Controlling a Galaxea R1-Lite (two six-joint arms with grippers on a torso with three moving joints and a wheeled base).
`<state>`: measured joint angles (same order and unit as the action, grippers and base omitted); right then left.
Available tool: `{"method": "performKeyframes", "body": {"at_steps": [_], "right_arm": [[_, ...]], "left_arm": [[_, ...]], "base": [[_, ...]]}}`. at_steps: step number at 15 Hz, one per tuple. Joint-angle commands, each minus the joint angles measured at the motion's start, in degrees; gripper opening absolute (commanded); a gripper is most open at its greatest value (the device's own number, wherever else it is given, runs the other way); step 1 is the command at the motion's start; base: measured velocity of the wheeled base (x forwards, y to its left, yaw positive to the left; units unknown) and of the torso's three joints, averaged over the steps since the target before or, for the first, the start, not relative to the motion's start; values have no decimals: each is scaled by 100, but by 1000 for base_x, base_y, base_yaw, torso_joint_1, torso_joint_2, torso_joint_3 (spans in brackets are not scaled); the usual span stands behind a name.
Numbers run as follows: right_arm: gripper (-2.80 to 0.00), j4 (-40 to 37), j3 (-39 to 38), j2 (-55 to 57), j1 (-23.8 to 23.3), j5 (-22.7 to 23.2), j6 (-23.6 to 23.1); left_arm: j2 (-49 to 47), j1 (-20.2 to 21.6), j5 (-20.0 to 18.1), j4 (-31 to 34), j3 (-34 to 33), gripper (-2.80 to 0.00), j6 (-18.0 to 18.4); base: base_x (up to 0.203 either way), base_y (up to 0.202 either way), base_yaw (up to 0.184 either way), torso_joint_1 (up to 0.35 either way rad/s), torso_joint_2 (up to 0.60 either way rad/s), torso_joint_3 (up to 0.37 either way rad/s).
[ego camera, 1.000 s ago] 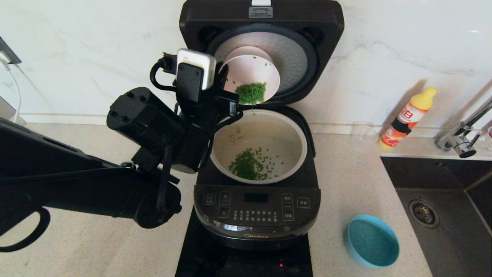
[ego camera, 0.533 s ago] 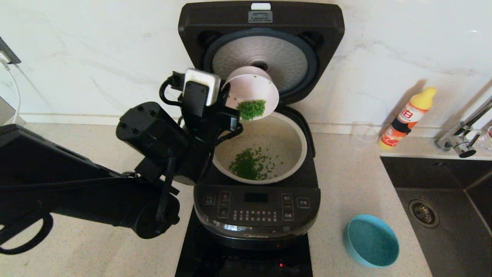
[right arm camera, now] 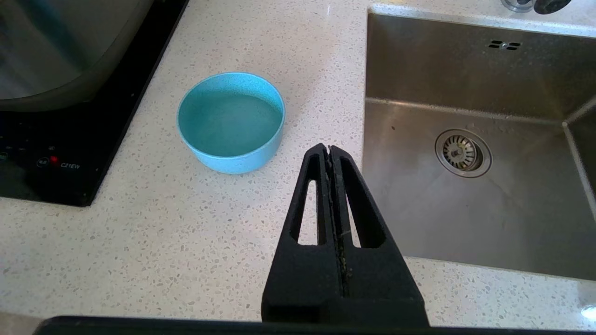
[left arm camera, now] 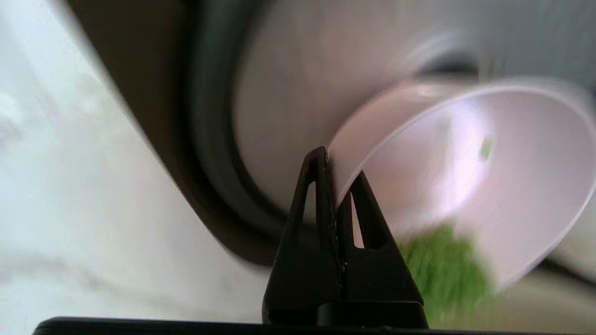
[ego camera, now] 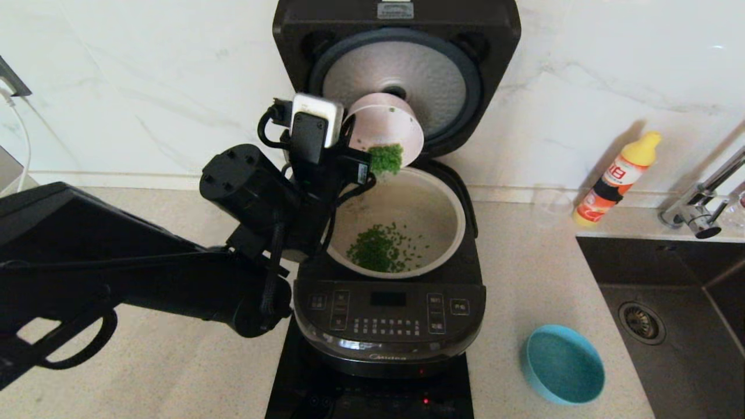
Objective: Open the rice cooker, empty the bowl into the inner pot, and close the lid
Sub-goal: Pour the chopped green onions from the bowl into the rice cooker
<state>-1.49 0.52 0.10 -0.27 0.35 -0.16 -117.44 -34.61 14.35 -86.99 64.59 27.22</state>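
Next, I back my left gripper off and lower the bowl into the pot, because the pale pink bowl's base is touching the lid's disc while green bits stick inside.
The black rice cooker stands open, its lid upright at the back with the dimpled silver disc showing. My left gripper is shut on the rim of the pale pink bowl, held tilted steeply above the back left of the cream inner pot. Green bits cling at the bowl's lower lip, and a pile of green bits lies in the pot. In the left wrist view my gripper pinches the bowl's wall. My right gripper is shut and empty over the counter, out of the head view.
A teal-blue bowl sits on the speckled counter right of the cooker, also in the right wrist view. A steel sink and tap are at right, with an orange bottle and a clear glass by the wall. An induction hob lies under the cooker.
My left arm has moved right and toward the lid, tilting the pink bowl more steeply. The green bits slid to its lower lip, and more lie in the pot.
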Motion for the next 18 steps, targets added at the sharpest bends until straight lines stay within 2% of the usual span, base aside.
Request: {"method": "performKeyframes", "body": {"at_steps": [1, 4, 7, 10, 18], "right_arm": [[-280, -1, 0, -1, 0, 5, -2], [-280, -1, 0, -1, 0, 0, -2], [-280, -1, 0, -1, 0, 0, -2], [-280, -1, 0, -1, 0, 0, -2], [-280, -1, 0, -1, 0, 0, -2]], "left_arm": [[-144, 39, -1, -67, 462, -280, 42], [-209, 42, 6, -67, 677, -280, 179], [-121, 36, 34, -67, 444, -280, 135], [-107, 26, 41, -67, -147, -280, 110], [-117, 163, 7, -67, -419, -280, 126]], "base": [[0, 0, 0, 0, 0, 0], [0, 0, 0, 0, 0, 0], [0, 0, 0, 0, 0, 0], [0, 0, 0, 0, 0, 0], [0, 0, 0, 0, 0, 0]]}}
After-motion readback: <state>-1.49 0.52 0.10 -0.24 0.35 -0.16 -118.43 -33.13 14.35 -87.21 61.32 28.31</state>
